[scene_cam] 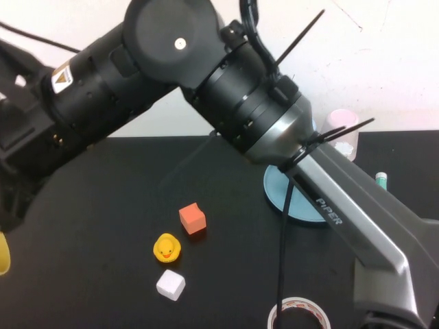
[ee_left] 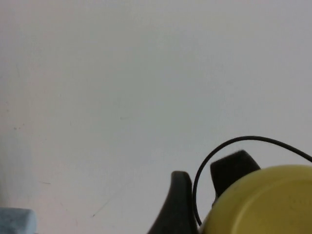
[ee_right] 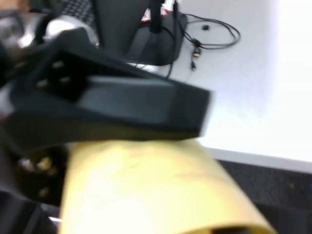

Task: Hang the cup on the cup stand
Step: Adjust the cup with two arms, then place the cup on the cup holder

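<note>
I should open my right gripper and back it off before my left gripper hangs the yellow cup it holds, because my right arm (scene_cam: pixel 312 147) blocks the cup stand (scene_cam: pixel 280 190).
The yellow cup (ee_left: pixel 265 204) is held up in front of a white wall; its base faces the left wrist camera. My left gripper (ee_left: pixel 229 207) is shut on the cup, with one black finger (ee_left: pixel 176 204) showing beside the base. In the high view only a sliver of the cup (scene_cam: pixel 3 253) shows at the left edge. The right wrist view looks closely at the cup's side (ee_right: pixel 146 190), with a black gripper body (ee_right: pixel 122 102) lying along it. My right gripper is beyond the high view's left edge. The cup stand (scene_cam: pixel 273 190) is mostly hidden behind the right arm, one peg's white tip showing.
My right arm (scene_cam: pixel 206 82) crosses high over the table from lower right to upper left. On the black table lie an orange cube (scene_cam: pixel 193 218), a rubber duck (scene_cam: pixel 167 248), a white cube (scene_cam: pixel 171 284) and a tape roll (scene_cam: pixel 299 315). A pale pink cup (scene_cam: pixel 345 133) hangs upside down on the stand.
</note>
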You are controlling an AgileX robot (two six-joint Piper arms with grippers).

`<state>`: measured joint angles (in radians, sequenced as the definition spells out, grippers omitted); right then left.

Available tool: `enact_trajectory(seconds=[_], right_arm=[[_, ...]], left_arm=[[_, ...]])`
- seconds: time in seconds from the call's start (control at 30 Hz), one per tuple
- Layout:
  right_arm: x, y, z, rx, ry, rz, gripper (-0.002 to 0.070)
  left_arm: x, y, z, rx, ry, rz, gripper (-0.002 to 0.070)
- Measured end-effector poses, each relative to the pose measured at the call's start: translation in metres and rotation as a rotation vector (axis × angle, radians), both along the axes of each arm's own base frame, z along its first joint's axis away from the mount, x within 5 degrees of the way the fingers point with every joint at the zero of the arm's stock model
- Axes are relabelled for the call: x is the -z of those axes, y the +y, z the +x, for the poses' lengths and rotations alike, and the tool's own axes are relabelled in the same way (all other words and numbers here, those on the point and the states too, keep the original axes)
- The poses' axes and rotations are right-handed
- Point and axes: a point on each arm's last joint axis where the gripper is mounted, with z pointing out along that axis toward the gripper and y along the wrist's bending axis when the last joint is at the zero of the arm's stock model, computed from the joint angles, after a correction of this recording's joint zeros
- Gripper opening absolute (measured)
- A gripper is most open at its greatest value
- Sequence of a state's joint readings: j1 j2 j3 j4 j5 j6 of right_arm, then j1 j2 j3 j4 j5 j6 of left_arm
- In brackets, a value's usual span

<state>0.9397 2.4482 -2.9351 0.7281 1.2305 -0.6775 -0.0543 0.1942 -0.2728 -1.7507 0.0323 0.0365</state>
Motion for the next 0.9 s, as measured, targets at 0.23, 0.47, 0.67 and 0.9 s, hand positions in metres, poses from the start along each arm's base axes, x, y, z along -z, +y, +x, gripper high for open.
enact_trajectory(seconds=[0.23,0.47,0.67,0.9], right_arm=[[-0.017,-0.014,0.004,0.08,0.002,-0.005,0.0438],[-0.05,-0.033,-0.007,0.097,-0.013,0.022,0.0446],[-0.03,-0.031,-0.001,0.124,0.019,-0.09,0.0447],[-0.043,-0.051,-0.001,0.223,-0.043,-0.158,0.0296]], left_arm=[[0.0,0.0,0.0,-0.01,-0.009,0.068,0.0561],[-0.002,0.002,0.0,-0.037,-0.011,0.079,0.0558],[-0.014,0.004,-0.003,-0.061,-0.044,0.086,0.0558],[-0.016,0.003,-0.004,-0.051,-0.052,0.089,0.0557]])
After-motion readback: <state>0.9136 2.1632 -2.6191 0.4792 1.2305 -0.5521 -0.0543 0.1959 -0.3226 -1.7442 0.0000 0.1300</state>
